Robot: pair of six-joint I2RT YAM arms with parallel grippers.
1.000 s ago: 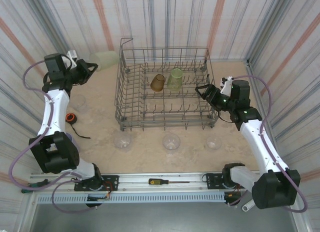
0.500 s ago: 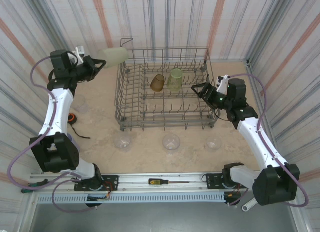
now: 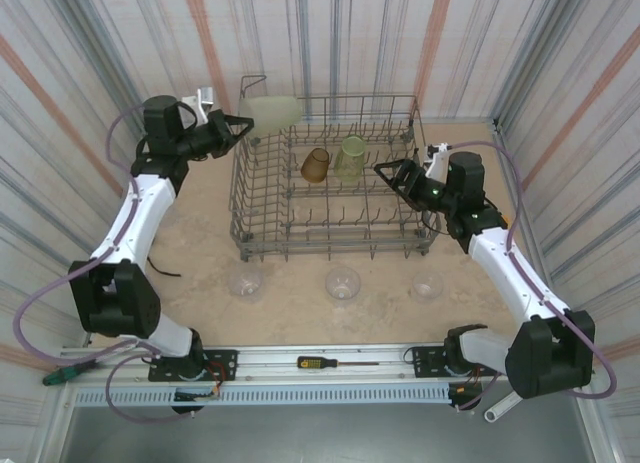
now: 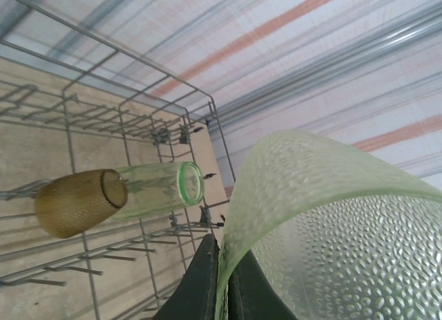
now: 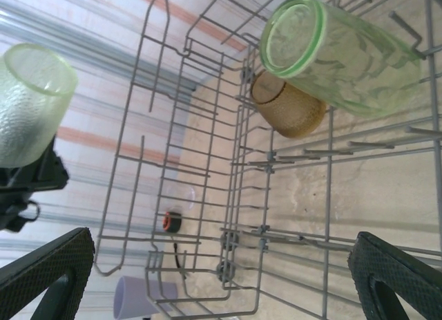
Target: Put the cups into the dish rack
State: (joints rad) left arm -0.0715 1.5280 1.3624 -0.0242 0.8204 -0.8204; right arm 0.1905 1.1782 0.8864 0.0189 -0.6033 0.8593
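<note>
My right gripper should keep moving its open fingers toward the cup until they close around its sides (image 3: 278,114), because the dimpled cup's loose end (image 3: 297,111) points toward them.
The grey wire dish rack (image 3: 240,198) stands mid-table. An amber cup (image 3: 316,165) and a pale green cup (image 3: 349,158) lie side by side among its far tines. My left gripper (image 3: 240,123) is shut on the rim of a yellowish-clear dimpled cup (image 3: 270,111), held over the rack's far left corner. In the left wrist view the fingers (image 4: 200,285) pinch that cup's wall (image 4: 331,230). My right gripper (image 3: 392,173) hangs open and empty at the rack's right side, its pads (image 5: 394,271) spread wide. Three clear cups (image 3: 245,281) (image 3: 342,282) (image 3: 425,285) stand in front of the rack.
A screwdriver (image 3: 325,362) lies on the rail by the arm bases. Through the rack's wires the right wrist view shows a lavender cup (image 5: 141,296), a small orange-and-black round object (image 5: 169,221) and a clear cup (image 5: 183,194) on the table. Striped walls close in on three sides.
My left arm has carried the yellowish cup rightwards from the far left to above the rack's corner. My right gripper has shifted a little left and farther in over the rack's side.
</note>
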